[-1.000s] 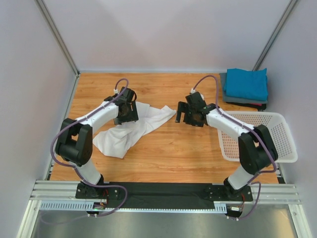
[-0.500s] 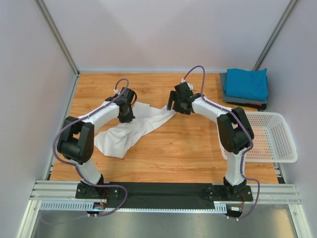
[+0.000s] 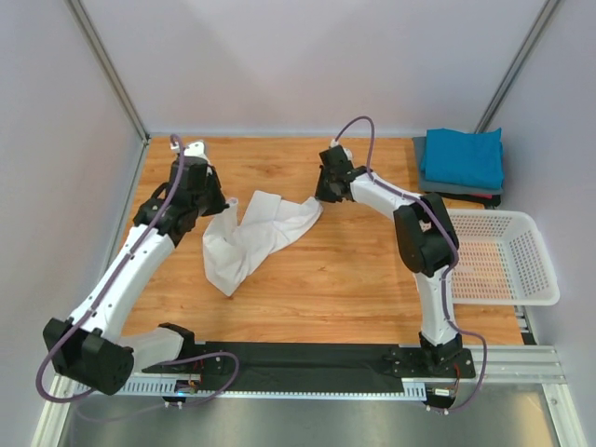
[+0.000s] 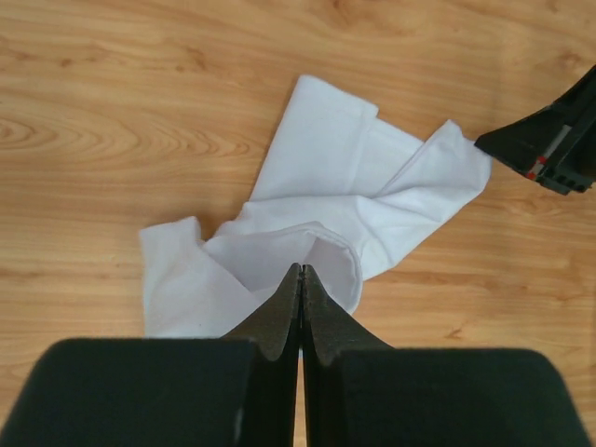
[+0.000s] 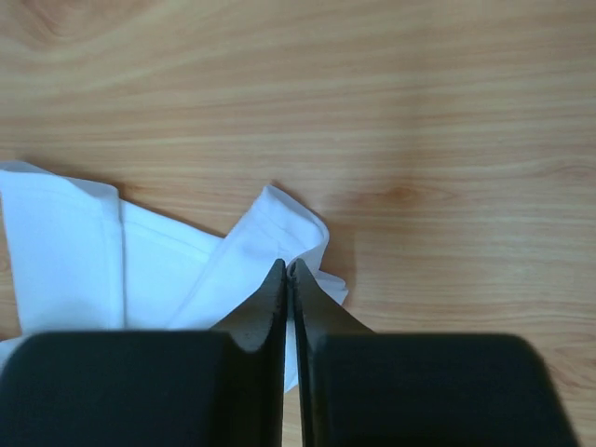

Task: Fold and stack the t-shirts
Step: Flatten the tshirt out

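Note:
The white t-shirt (image 3: pixel 253 233) is bunched up in a narrow heap, so the robot's grippers should pull it apart and back toward the table's near edge (image 3: pixel 279 332) to spread it out before folding.
A white t-shirt (image 3: pixel 256 235) lies crumpled on the wooden table, left of the middle. My left gripper (image 3: pixel 222 201) is shut on its left edge, with white cloth (image 4: pixel 307 200) bunched at the tips (image 4: pixel 300 272). My right gripper (image 3: pixel 322 193) is shut on the shirt's right corner (image 5: pixel 279 233), its tips (image 5: pixel 287 267) pinching the hem. In the left wrist view the right gripper (image 4: pixel 549 144) shows at the shirt's far end. A folded teal t-shirt (image 3: pixel 463 155) lies on a folded dark grey one (image 3: pixel 447 186) at the back right.
A white mesh basket (image 3: pixel 535 244) stands at the right edge, near the right arm's elbow. Grey walls and metal posts close in the table on three sides. A black strip and metal rail run along the near edge.
The right gripper moved left and back to the shirt's right corner and shut on it. The left gripper shut on the left edge and rose almost straight up, narrowing the cloth.

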Motion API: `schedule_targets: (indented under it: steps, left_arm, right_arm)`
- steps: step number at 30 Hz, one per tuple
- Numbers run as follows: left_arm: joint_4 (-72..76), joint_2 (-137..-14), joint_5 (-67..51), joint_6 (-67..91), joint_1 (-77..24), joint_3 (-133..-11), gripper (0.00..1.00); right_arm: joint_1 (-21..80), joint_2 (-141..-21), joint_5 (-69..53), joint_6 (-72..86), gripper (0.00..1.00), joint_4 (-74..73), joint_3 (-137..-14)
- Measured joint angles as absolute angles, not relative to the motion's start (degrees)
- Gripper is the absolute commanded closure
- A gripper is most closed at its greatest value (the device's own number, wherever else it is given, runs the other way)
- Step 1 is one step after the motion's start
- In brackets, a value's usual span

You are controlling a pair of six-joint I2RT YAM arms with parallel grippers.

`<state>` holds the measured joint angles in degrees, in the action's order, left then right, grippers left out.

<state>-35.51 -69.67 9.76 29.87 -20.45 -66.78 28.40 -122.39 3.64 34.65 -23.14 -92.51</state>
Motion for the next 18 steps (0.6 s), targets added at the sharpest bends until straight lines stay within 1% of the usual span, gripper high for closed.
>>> schedule_targets:
  steps: [4,9,14,18]
  left_arm:
    - [-36.7,-65.3,9.1,28.2,-16.1,-67.9,1.0]
    - [-38.7,-66.0,8.2,25.8,-8.2,-75.4,1.0]
    - [-38.3,-69.7,6.6,21.6,-6.0,-88.8,1.0]
    - [-36.5,-70.4,6.1,18.2,-6.0,-95.6,1.0]
  right_arm:
    - [28.1,-122.7,2.9,34.5,1.0,-23.9,-95.4]
    - [25.8,-119.1,2.6,34.0,1.0,-24.4,-95.9]
    - [19.5,-108.6,1.9,33.1,0.99,-24.4,-95.9]
    - [14.7,-97.6,2.6,31.7,1.0,-22.1,-95.4]
